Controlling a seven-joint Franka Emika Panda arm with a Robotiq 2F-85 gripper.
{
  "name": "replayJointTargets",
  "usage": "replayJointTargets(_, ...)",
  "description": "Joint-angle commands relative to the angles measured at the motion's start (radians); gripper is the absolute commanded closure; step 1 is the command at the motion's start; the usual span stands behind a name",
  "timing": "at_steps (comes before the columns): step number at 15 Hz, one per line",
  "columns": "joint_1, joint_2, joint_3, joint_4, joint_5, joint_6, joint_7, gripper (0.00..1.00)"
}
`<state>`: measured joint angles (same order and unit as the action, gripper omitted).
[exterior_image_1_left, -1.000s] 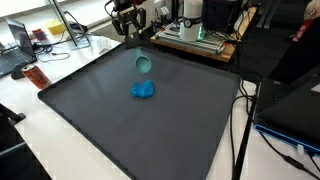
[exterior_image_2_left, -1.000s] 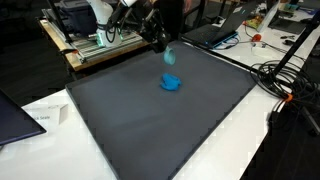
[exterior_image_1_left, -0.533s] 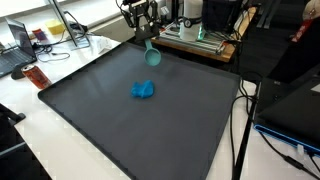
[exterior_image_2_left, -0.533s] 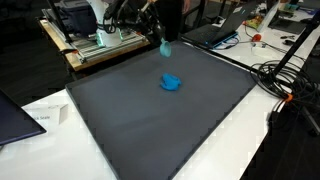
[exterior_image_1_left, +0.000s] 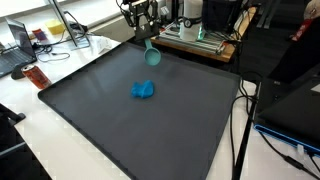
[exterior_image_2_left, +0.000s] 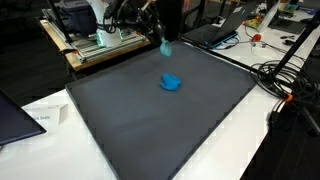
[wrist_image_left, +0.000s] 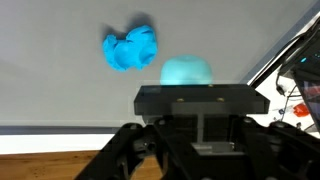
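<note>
The teal cup-like object (exterior_image_1_left: 152, 57) is hanging near the mat's edge closest to my base, short of the blue cloth (exterior_image_1_left: 142, 90). Next, my gripper needs to move outward and lower the object toward the cloth.
My gripper (exterior_image_1_left: 148, 38) (exterior_image_2_left: 161, 38) hangs above the edge of the dark mat (exterior_image_1_left: 110, 120) (exterior_image_2_left: 150, 130) closest to my base, shut on a teal cup-like object (exterior_image_1_left: 153, 57) (exterior_image_2_left: 166, 47) that dangles under the fingers. A crumpled bright blue cloth (exterior_image_1_left: 143, 91) (exterior_image_2_left: 171, 82) lies on the mat, a little farther outward than the gripper and apart from it. In the wrist view the teal object (wrist_image_left: 186, 70) shows as a rounded dome just beyond the black gripper (wrist_image_left: 197, 90) body, with the blue cloth (wrist_image_left: 130, 47) to its upper left. The fingertips themselves are hidden there.
A machine on a wooden board (exterior_image_1_left: 195, 35) stands right beside the mat's edge closest to my base, close to the gripper. Cables (exterior_image_1_left: 245, 110) (exterior_image_2_left: 285, 80) run along one side of the mat. A laptop (exterior_image_1_left: 15, 50) and a red item (exterior_image_1_left: 35, 75) lie on the white table.
Over the last second the gripper lifted the teal object and carried it toward the edge of the mat closest to my base. In the last half second the gripper moved only slightly. The blue cloth stayed put.
</note>
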<state>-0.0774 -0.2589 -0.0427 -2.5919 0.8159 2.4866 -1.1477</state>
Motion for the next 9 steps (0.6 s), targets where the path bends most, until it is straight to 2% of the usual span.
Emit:
replayJointTargets(1, 0.044, -0.079, -0.034, -0.016, -0.008, 0.009, -0.015, 0.78)
replayJointTargets(5, 0.081, -0.118, -0.063, -0.011, 0.041, 0.033, -0.056, 0.78)
replayJointTargets(9, 0.141, -0.089, -0.080, -0.004, 0.132, 0.108, -0.117, 0.78)
